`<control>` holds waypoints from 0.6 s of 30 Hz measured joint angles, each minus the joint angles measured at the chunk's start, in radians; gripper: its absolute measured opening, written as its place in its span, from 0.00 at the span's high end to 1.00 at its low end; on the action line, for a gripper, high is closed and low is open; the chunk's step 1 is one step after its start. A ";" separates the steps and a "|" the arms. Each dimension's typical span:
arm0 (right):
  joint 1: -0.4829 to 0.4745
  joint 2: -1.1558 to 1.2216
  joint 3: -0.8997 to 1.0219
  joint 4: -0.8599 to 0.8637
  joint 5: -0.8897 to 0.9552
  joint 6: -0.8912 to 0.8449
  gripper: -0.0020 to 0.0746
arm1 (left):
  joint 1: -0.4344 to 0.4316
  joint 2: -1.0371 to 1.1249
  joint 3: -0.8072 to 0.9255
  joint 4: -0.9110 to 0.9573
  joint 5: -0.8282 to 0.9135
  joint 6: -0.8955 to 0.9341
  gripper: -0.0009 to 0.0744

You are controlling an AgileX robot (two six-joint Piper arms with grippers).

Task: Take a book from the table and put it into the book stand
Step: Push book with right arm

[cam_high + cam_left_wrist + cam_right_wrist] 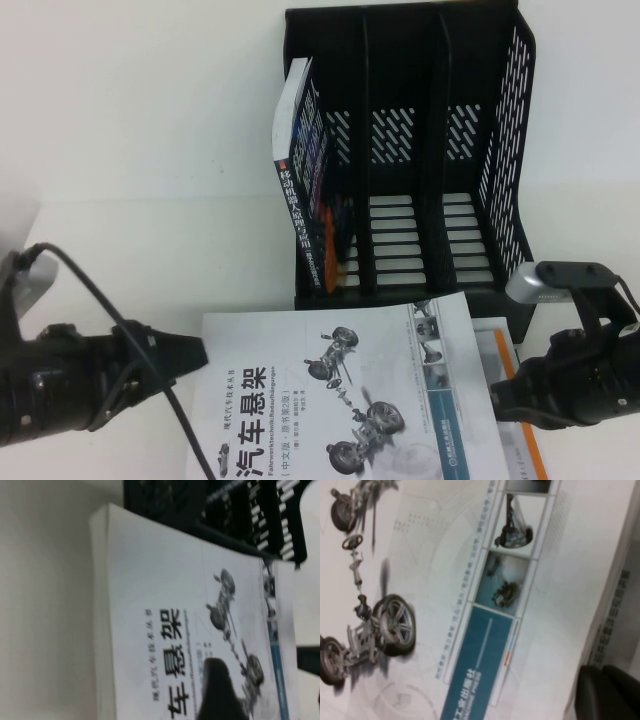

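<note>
The book lies mostly over the orange-bordered book (519, 441). My left gripper should move back while my right gripper pushes the book's edge (487, 372) to make the overhang wider.
The book (340, 400), white with a black Chinese title and grey car-suspension pictures, lies near the table's front edge, just before the black book stand (500, 150). It fills the left wrist view (165, 605) and the right wrist view (420, 580). My left gripper (200, 352) is at the book's left edge, and one dark finger (217, 690) hangs above the cover, open and holding nothing. My right gripper (497, 395) is at the book's right edge. Its fingers (605, 695) are together against that edge.
A dark blue-red book (305, 170) leans in the stand's left slot; the middle and right slots hold nothing. A white book with an orange border (503, 350) lies partly under the book's right side. The white table (130, 150) stretches left of the stand.
</note>
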 joint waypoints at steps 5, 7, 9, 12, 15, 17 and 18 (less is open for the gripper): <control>0.001 0.002 -0.002 0.009 -0.008 0.000 0.98 | 0.000 0.094 -0.065 0.069 0.086 -0.034 0.44; 0.001 0.002 -0.009 0.010 -0.008 0.000 0.98 | 0.000 0.140 -0.085 0.073 0.096 -0.038 0.44; 0.001 0.002 -0.019 0.012 -0.008 0.000 0.98 | 0.009 0.185 -0.097 0.077 0.106 -0.040 0.44; 0.001 0.006 -0.031 0.018 -0.005 0.000 0.98 | 0.055 0.225 -0.107 0.064 0.154 -0.015 0.44; 0.002 0.035 -0.043 0.018 0.003 0.000 0.98 | 0.140 0.241 -0.109 0.043 0.231 0.030 0.44; 0.012 0.062 -0.049 0.021 0.003 0.000 0.98 | 0.213 0.245 -0.111 0.036 0.290 0.059 0.44; 0.018 0.070 -0.051 0.023 0.000 0.000 0.98 | 0.250 0.245 -0.111 0.036 0.321 0.072 0.44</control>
